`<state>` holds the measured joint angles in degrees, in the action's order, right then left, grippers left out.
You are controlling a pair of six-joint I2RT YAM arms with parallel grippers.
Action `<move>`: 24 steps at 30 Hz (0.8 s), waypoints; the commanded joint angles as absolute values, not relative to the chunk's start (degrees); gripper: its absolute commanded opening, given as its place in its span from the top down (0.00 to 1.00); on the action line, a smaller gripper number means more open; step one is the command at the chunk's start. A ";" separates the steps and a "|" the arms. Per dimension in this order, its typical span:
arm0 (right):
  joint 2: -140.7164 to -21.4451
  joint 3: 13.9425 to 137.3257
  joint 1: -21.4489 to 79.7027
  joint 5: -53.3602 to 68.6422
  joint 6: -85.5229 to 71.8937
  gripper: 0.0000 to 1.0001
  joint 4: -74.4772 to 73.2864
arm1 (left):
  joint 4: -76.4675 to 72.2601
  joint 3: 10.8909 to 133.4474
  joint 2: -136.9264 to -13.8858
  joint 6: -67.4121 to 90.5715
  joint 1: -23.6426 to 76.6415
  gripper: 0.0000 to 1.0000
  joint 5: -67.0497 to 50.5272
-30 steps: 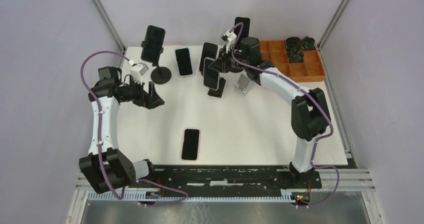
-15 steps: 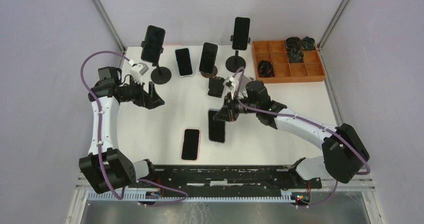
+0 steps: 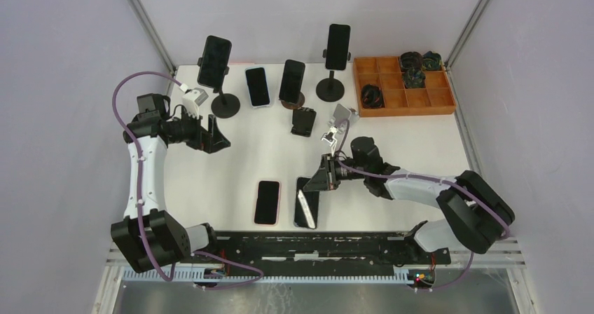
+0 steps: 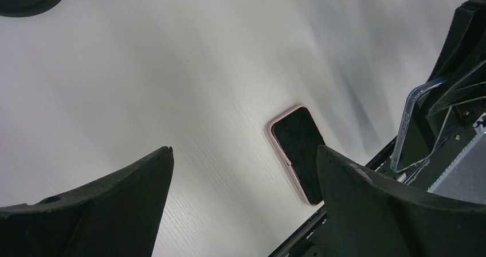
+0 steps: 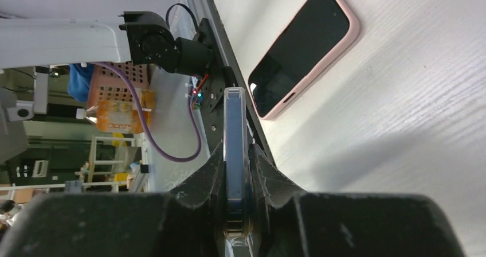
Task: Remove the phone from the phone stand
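I should keep lowering the dark phone [image 3: 308, 209] with my right gripper into the open space [image 3: 288, 204] beside the pink-cased phone until the dark phone lies flat, because the two phones are parallel and the dark phone is screen up.
My right gripper [image 3: 326, 176] is shut on a dark phone in a clear case [image 3: 306, 203], held low over the table's front, just right of a pink-cased phone [image 3: 267, 202] lying flat. In the right wrist view the held phone [image 5: 235, 136] stands edge-on between the fingers [image 5: 261, 171], with the pink-cased phone [image 5: 304, 50] beyond. An empty black stand [image 3: 302, 122] and an empty silver stand [image 3: 341, 116] sit mid-table. My left gripper [image 3: 212, 134] is open and empty at the left; in its view [image 4: 243, 202] the pink-cased phone [image 4: 298, 154] lies ahead.
Three phones remain on stands at the back: left [image 3: 214, 60], middle [image 3: 292, 80], right [image 3: 337, 46]. Another phone [image 3: 257, 86] lies flat between them. An orange compartment tray [image 3: 420, 102] sits at the back right. A black rail [image 3: 315, 242] runs along the front edge.
My right arm has carried the clear-cased phone from the stands at the back to the table's front and lowered it beside the pink-cased phone. The left arm has not moved.
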<state>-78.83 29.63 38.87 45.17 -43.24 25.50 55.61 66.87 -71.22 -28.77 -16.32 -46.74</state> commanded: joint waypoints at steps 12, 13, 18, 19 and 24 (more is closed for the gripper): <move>-98.01 37.95 40.89 49.70 -53.15 1.00 44.19 | 55.65 67.79 -69.25 -29.13 -16.26 0.00 -48.34; -98.97 38.41 40.81 49.87 -52.97 1.00 44.35 | 55.64 67.77 -69.30 -29.23 -16.26 0.00 -48.31; -103.36 40.46 40.85 49.85 -50.21 1.00 41.92 | 55.63 67.68 -69.69 -29.59 -16.26 0.00 -48.31; -104.12 40.64 40.82 49.79 -49.61 1.00 41.35 | 55.59 67.68 -69.73 -29.58 -16.28 0.00 -48.30; -106.96 42.62 40.71 47.82 -42.89 1.00 33.60 | 55.62 67.46 -69.79 -29.88 -16.30 0.00 -48.34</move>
<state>-105.69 39.57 40.66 47.51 -47.97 36.86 55.61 66.87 -70.46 -28.80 -16.32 -46.74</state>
